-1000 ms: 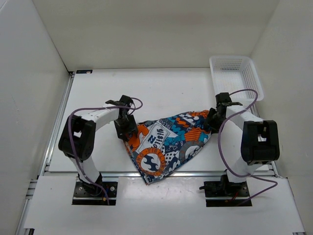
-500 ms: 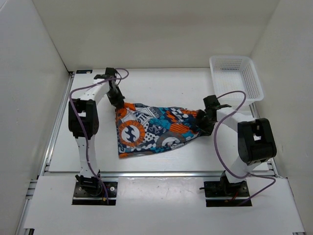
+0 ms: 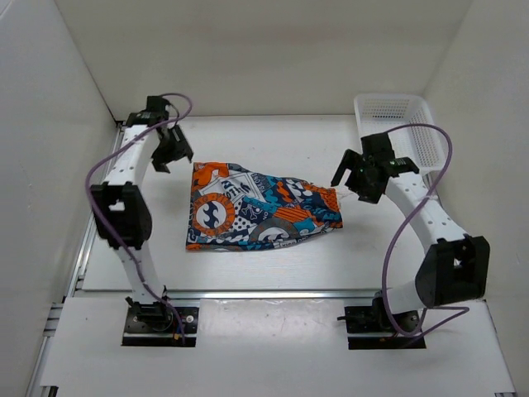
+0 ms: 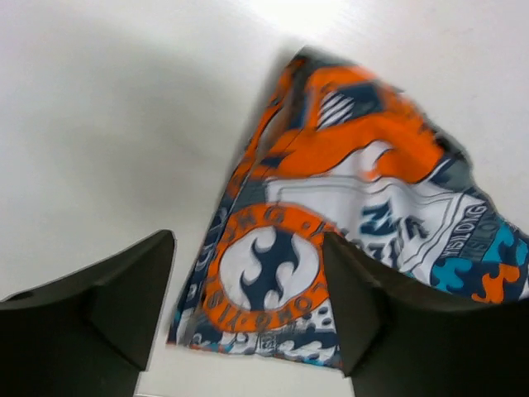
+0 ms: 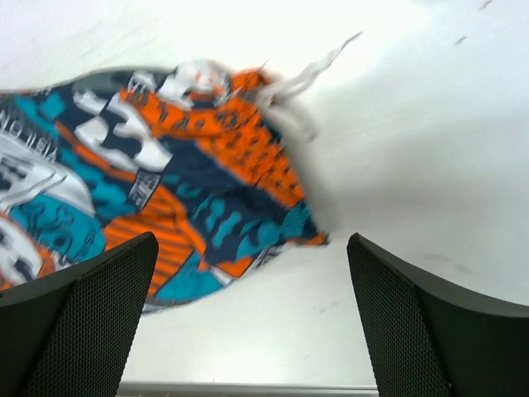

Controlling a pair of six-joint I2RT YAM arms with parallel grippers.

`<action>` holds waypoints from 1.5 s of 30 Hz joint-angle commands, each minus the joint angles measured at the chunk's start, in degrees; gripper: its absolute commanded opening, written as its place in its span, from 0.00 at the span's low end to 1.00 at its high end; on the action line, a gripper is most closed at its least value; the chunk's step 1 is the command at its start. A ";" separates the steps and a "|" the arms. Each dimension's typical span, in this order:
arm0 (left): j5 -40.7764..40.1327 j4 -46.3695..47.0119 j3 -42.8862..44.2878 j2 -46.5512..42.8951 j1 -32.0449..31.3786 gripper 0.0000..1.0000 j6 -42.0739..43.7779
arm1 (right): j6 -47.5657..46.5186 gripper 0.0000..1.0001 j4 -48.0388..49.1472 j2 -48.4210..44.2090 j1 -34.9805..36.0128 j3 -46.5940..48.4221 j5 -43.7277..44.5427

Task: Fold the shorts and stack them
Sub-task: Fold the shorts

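I expect the waist (image 3: 337, 210) to gather into a narrow pleat when I close my right gripper on it, because the shorts' orange edge is soft cloth, already bunched up where the white drawstrings (image 3: 345, 195) come out.
The shorts (image 3: 256, 208) lie flat on the white table, folded into a rough oblong, with an orange circle motif at their left end. They also show in the left wrist view (image 4: 347, 223) and the right wrist view (image 5: 165, 190), where white drawstrings trail from the waist. My left gripper (image 3: 169, 154) is open and empty, up and left of the shorts' far left corner. My right gripper (image 3: 354, 178) is open and empty, just right of the shorts' right end, above the table.
A white plastic mesh basket (image 3: 398, 131) stands at the far right of the table, behind my right arm. White walls close in the table on the left, back and right. A metal rail runs along the near edge.
Both grippers dragged the shorts toward the back and laid them flat, then let go. The left gripper drew back to the far left, the right gripper rose to the right.
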 commanded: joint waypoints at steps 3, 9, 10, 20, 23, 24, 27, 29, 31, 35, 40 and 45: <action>4.35 6.43 -23.15 -15.46 5.99 0.77 -2.90 | -10.57 1.00 -2.25 8.45 -1.94 5.15 0.31; 9.99 13.30 -37.24 -15.12 7.40 0.62 -5.97 | -12.79 1.00 1.44 17.87 -1.94 4.99 -4.44; 9.99 14.35 -38.30 -14.60 7.40 0.57 -6.50 | -12.79 1.00 2.49 18.47 -1.94 2.63 -6.28; 9.99 18.14 -39.90 -6.51 5.21 0.16 -7.21 | -9.62 0.82 8.83 22.87 -0.89 -3.54 -9.90; 9.38 18.14 -39.37 -6.51 4.59 0.10 -7.21 | -7.95 0.61 10.24 23.92 -0.36 -3.54 -9.90; 9.99 18.14 -39.36 -5.90 4.59 0.10 -7.21 | -7.34 0.54 10.76 23.93 -0.36 -3.54 -9.90; 9.99 18.14 -38.75 -5.37 2.58 0.10 -7.21 | -6.82 0.22 11.29 23.93 -0.36 -2.93 -7.37; 9.99 18.14 -38.23 -5.36 1.70 0.10 -7.21 | -6.81 0.08 9.89 22.18 -0.36 -1.79 -4.64; 10.52 18.14 -38.22 -4.84 -0.23 0.10 -7.21 | -6.81 0.00 7.70 20.86 -0.36 -1.26 -1.39; 11.05 18.14 -37.17 -4.22 -4.62 0.10 -8.43 | -7.33 0.00 3.39 17.17 -0.36 0.06 5.20; 11.66 18.14 -36.03 -3.61 -9.20 0.10 -10.19 | -9.18 0.00 -2.32 12.43 -0.36 3.57 10.92; 11.66 18.14 -33.22 -0.62 -13.95 0.10 -11.33 | -9.80 0.00 -6.89 9.25 0.87 8.75 13.73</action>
